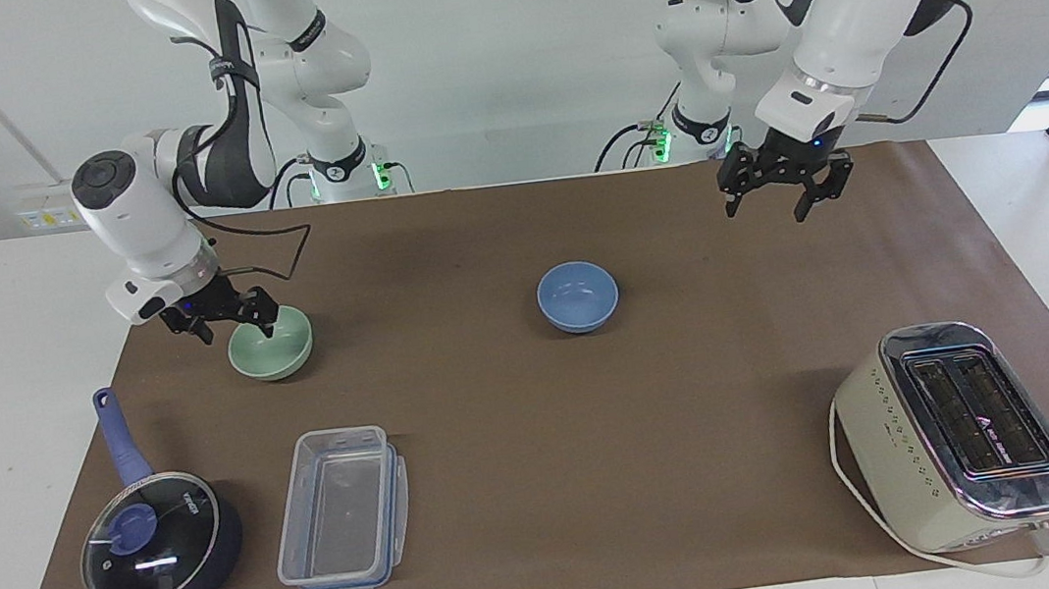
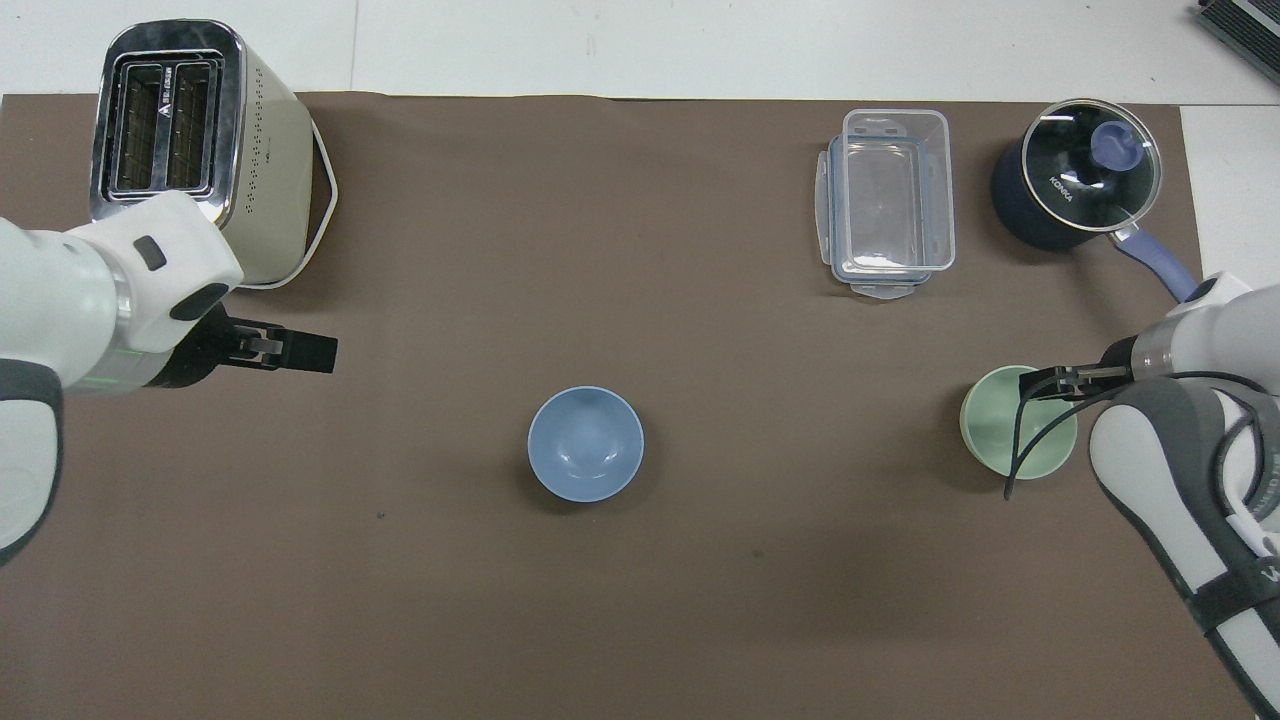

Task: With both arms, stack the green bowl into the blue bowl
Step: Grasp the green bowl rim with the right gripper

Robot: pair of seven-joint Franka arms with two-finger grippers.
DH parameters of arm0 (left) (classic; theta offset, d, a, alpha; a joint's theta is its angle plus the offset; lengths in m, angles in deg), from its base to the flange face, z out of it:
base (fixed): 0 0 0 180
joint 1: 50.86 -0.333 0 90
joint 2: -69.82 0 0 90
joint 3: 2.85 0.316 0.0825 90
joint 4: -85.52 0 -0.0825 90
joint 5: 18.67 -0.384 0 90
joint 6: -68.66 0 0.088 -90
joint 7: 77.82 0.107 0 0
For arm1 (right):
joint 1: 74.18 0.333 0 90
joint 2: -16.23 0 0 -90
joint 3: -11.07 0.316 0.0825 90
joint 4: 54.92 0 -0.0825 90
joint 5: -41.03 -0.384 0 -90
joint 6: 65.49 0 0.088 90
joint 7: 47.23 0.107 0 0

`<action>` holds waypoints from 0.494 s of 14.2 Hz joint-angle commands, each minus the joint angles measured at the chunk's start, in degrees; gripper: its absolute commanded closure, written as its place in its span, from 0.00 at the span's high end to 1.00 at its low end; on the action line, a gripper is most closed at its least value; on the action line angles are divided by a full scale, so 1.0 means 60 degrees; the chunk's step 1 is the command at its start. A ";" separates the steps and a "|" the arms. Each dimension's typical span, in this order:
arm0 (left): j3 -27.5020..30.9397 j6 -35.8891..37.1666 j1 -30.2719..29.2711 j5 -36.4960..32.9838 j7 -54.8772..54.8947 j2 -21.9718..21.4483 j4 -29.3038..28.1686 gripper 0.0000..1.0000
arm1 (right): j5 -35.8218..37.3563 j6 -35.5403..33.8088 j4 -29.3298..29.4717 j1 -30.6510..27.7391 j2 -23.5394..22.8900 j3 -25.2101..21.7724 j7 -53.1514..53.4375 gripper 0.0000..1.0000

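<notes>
The green bowl (image 2: 994, 422) will hide the blue bowl from above when I stack them, as both bowls' rims (image 2: 585, 389) look equally wide to me.
The green bowl (image 1: 276, 350) stands on the brown mat toward the right arm's end; it also shows in the overhead view (image 2: 1008, 432). My right gripper (image 1: 234, 326) is low at its rim, open, with one finger inside the bowl and one outside; it also shows in the overhead view (image 2: 1038, 384). The blue bowl (image 1: 577, 296) stands alone mid-mat and also shows in the overhead view (image 2: 585, 443). My left gripper (image 1: 778, 198) is open and empty, raised over the mat toward the left arm's end; it also shows in the overhead view (image 2: 312, 353).
A cream toaster (image 1: 957, 433) stands farther from the robots at the left arm's end. A clear plastic container (image 1: 343, 518) and a dark blue lidded saucepan (image 1: 158, 542) lie farther from the robots than the green bowl.
</notes>
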 commanded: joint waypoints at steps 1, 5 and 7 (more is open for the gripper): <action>-0.0060 0.1245 -0.0267 -0.0426 0.0684 0.0374 0.1590 1.00 | 0.0039 0.1156 -0.0865 -0.0576 -0.0046 0.0059 -0.1078 1.00; -0.0016 0.3313 -0.0589 -0.0397 0.0981 0.1106 0.3424 1.00 | 0.0010 0.1480 -0.1087 -0.0651 -0.0237 0.0059 -0.1197 1.00; 0.0042 0.3476 -0.0618 -0.0353 0.0996 0.1225 0.3515 1.00 | -0.0005 0.1497 -0.1073 -0.0651 -0.0252 0.0059 -0.1212 1.00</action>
